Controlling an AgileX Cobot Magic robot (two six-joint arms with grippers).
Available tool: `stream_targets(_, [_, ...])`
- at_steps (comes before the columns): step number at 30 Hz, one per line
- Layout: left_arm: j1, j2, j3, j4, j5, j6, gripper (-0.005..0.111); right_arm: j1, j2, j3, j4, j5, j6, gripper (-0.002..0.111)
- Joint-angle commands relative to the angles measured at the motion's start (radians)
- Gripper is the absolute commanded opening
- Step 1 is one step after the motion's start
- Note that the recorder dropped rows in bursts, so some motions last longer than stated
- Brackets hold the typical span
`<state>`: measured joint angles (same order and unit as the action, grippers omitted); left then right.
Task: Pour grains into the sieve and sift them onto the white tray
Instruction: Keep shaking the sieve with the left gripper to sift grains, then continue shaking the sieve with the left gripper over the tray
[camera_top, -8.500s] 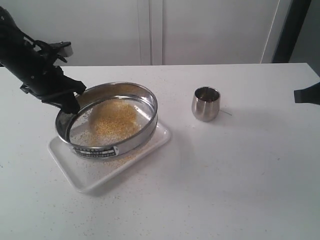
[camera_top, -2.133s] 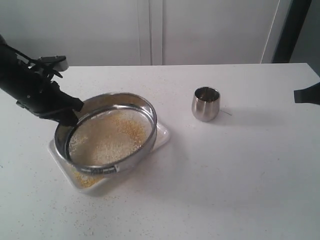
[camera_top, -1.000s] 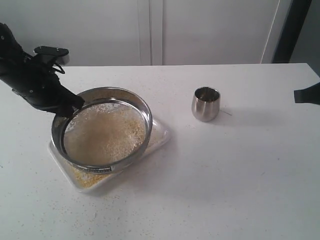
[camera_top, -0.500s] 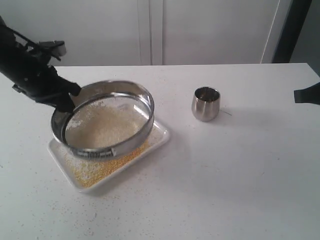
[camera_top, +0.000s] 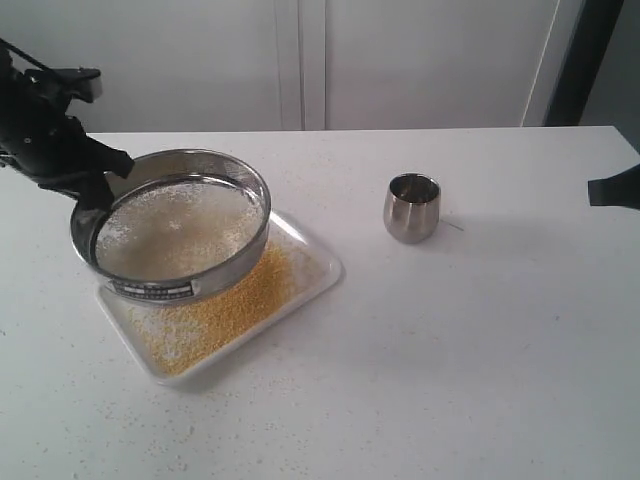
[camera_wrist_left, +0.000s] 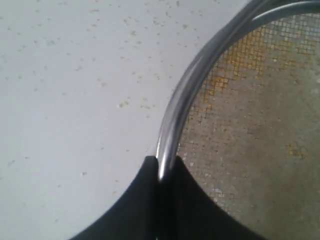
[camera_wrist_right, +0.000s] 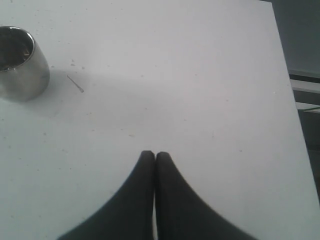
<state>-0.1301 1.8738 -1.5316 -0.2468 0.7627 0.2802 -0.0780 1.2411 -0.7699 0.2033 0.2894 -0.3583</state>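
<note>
The sieve's rim (camera_top: 82, 244) at my left gripper sticks out past the white tray's edge, so I should swing the sieve back over the yellow grains (camera_top: 236, 316) to keep sifting.
The round steel sieve (camera_top: 172, 232) hangs tilted over the left part of the white tray (camera_top: 320, 262), its black label plate facing the front. My left gripper (camera_top: 100, 182) is shut on the sieve's rim (camera_wrist_left: 172, 131) at its left side. Off-white grains (camera_top: 175, 222) lie on the mesh; fine yellow grains (camera_top: 235, 300) are spread over the tray's floor. My right gripper (camera_wrist_right: 154, 156) is shut with nothing in it, over bare table; only its tip (camera_top: 612, 188) shows at the right edge of the exterior view.
A small rounded steel cup (camera_top: 411, 207) stands upright on the white table (camera_top: 470, 340) right of the tray; it also shows in the right wrist view as the cup (camera_wrist_right: 20, 62). Stray granules dot the table around the tray.
The left gripper has carried the sieve leftward and a little up, uncovering the tray's right half. More yellow grains lie on the tray now. The right arm has not moved.
</note>
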Motion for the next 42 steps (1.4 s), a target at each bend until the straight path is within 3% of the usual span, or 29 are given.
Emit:
stream_targets(1, [-0.082,-0.011,0.019,-0.119,0.137,0.266,0.0,0.0,-0.007,0.004,0.005,-0.007,-0.005,0.0])
stream_targets(4, [-0.032,-0.011,0.019,0.016,-0.004,-0.09,0.0,0.0,-0.007,0.004,0.005,-0.007,-0.005,0.0])
stream_targets(6, [0.016,-0.011,0.019,-0.012,-0.041,-0.215,0.0,0.0,-0.007,0.004,0.005,-0.01,-0.005,0.0])
stream_targets(7, [0.019,-0.011,0.019,-0.046,-0.041,-0.195,0.0,0.0,-0.007,0.004,0.005,-0.007,-0.005,0.0])
stream_targets(9, [-0.008,-0.011,0.019,-0.108,-0.003,0.017,0.0,0.0,-0.007,0.004,0.005,-0.007,-0.005,0.0])
stream_targets(11, [-0.058,-0.011,0.019,-0.088,0.069,0.236,0.0,0.0,-0.007,0.004,0.005,-0.007,-0.005,0.0])
stream_targets(12, [-0.066,-0.011,0.019,-0.048,0.085,0.251,0.0,0.0,-0.007,0.004,0.005,-0.007,-0.005,0.0])
stream_targets(15, [-0.028,-0.011,0.016,0.081,-0.001,-0.047,0.0,0.0,-0.007,0.004,0.005,-0.007,-0.005,0.0])
stream_targets(17, [0.031,-0.011,0.019,0.004,-0.026,-0.233,0.0,0.0,-0.007,0.004,0.005,-0.007,-0.005,0.0])
stream_targets(18, [0.04,-0.011,0.021,-0.055,-0.017,-0.184,0.0,0.0,-0.007,0.004,0.005,-0.007,-0.005,0.0])
stream_targets(20, [0.019,-0.011,0.028,-0.178,0.071,0.12,0.0,0.0,-0.007,0.004,0.005,-0.007,-0.005,0.0])
stream_targets(21, [-0.005,-0.011,0.031,-0.202,0.131,0.262,0.0,0.0,-0.007,0.004,0.005,-0.007,-0.005,0.0])
stream_targets(23, [-0.034,-0.011,0.035,-0.185,0.2,0.366,0.0,0.0,-0.007,0.004,0.005,-0.007,-0.005,0.0])
stream_targets(25, [-0.03,-0.011,0.035,-0.185,0.142,0.272,0.0,0.0,-0.007,0.004,0.005,-0.007,-0.005,0.0])
stream_targets(29, [0.055,-0.006,0.035,-0.194,-0.008,-0.166,0.0,0.0,-0.007,0.004,0.005,-0.007,-0.005,0.0])
stream_targets(31, [0.046,-0.006,0.035,-0.199,0.012,-0.056,0.0,0.0,-0.007,0.004,0.005,-0.007,-0.005,0.0])
stream_targets(33, [0.013,-0.008,0.035,-0.186,0.102,0.296,0.0,0.0,-0.007,0.004,0.005,-0.007,-0.005,0.0])
stream_targets(34, [0.004,-0.01,0.035,-0.161,0.145,0.378,0.0,0.0,-0.007,0.004,0.005,-0.007,-0.005,0.0])
stream_targets(37, [0.026,-0.01,0.035,-0.075,0.073,0.084,0.0,0.0,-0.007,0.004,0.005,-0.007,-0.005,0.0])
stream_targets(38, [0.046,-0.01,0.035,-0.089,0.034,-0.095,0.0,0.0,-0.007,0.004,0.005,-0.007,-0.005,0.0])
stream_targets(39, [0.062,-0.01,0.035,-0.116,0.022,-0.17,0.0,0.0,-0.007,0.004,0.005,-0.007,-0.005,0.0])
stream_targets(40, [0.065,-0.01,0.035,-0.155,0.02,-0.166,0.0,0.0,-0.007,0.004,0.005,-0.007,-0.005,0.0])
stream_targets(42, [0.043,-0.011,0.035,-0.199,0.051,0.105,0.0,0.0,-0.007,0.004,0.005,-0.007,-0.005,0.0])
